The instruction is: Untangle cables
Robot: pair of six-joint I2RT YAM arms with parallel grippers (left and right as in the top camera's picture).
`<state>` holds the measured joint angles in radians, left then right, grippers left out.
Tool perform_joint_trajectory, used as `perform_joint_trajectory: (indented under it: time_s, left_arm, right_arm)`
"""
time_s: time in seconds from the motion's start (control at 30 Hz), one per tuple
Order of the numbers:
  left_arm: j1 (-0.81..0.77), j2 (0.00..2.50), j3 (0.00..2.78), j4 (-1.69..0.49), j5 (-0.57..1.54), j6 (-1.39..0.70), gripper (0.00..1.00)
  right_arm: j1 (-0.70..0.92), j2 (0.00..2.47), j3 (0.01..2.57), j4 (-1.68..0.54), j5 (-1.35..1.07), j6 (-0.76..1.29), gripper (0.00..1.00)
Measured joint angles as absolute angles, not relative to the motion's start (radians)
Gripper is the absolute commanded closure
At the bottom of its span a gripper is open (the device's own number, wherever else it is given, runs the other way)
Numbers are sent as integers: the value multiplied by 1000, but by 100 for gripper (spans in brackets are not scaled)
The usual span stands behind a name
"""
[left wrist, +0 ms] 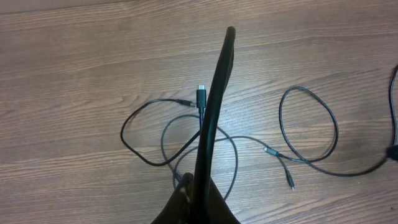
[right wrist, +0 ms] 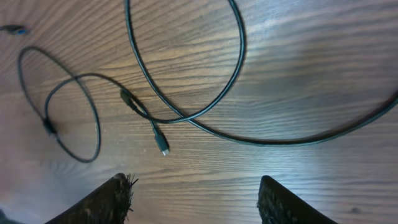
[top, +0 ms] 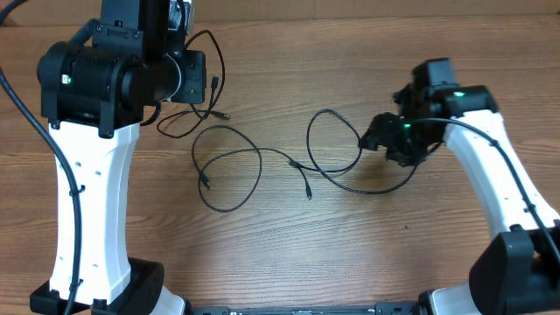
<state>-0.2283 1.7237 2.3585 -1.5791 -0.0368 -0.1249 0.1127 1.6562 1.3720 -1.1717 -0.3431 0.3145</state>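
One plug end is lying loose just beyond the crossing. The small looped cable (left wrist: pixel 336 130) will slide free of the other cable when I pull.
Several thin black cables lie in loose loops on the wooden table. One loop (top: pixel 259 162) is at the middle and another (top: pixel 308 140) lies right of it. My left gripper (top: pixel 194 80) is raised at the back left and shut on a cable (top: pixel 222 66) that arcs away from it. In the left wrist view this cable (left wrist: pixel 214 93) rises from the shut jaws (left wrist: pixel 199 202), above crossed loops (left wrist: pixel 127 140) and a plug (left wrist: pixel 201 96). My right gripper (top: pixel 385 140) is open and empty; its fingers (right wrist: pixel 199 199) hover over bare wood below a big loop (right wrist: pixel 239 68) and a plug end (right wrist: pixel 160 140).
The white arm bases stand at the front left (top: pixel 87 219) and front right (top: pixel 512 201). Thick black robot wires run along both arms. A cable tail (top: pixel 398 182) curves under the right wrist. Small loops (right wrist: pixel 96 124) lie at the left of the right wrist view.
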Motion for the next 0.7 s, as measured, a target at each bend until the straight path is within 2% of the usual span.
perform_joint_trajectory:
  time_s: [0.57,0.63,0.7]
  left_arm:
    - [-228,1724,2358,-1590,-36,-125,96]
    - [-228,1724,2358,-1591,-36,-125,96]
    - [-228,1724,2358,-1592,-36,-125,96]
  right_arm:
    - [390,1750,1324,-1003,-159,750,33]
    - [406,1760,1304,-976,-148,796,34]
    - [416,1771,1281,-947,-130,842,39]
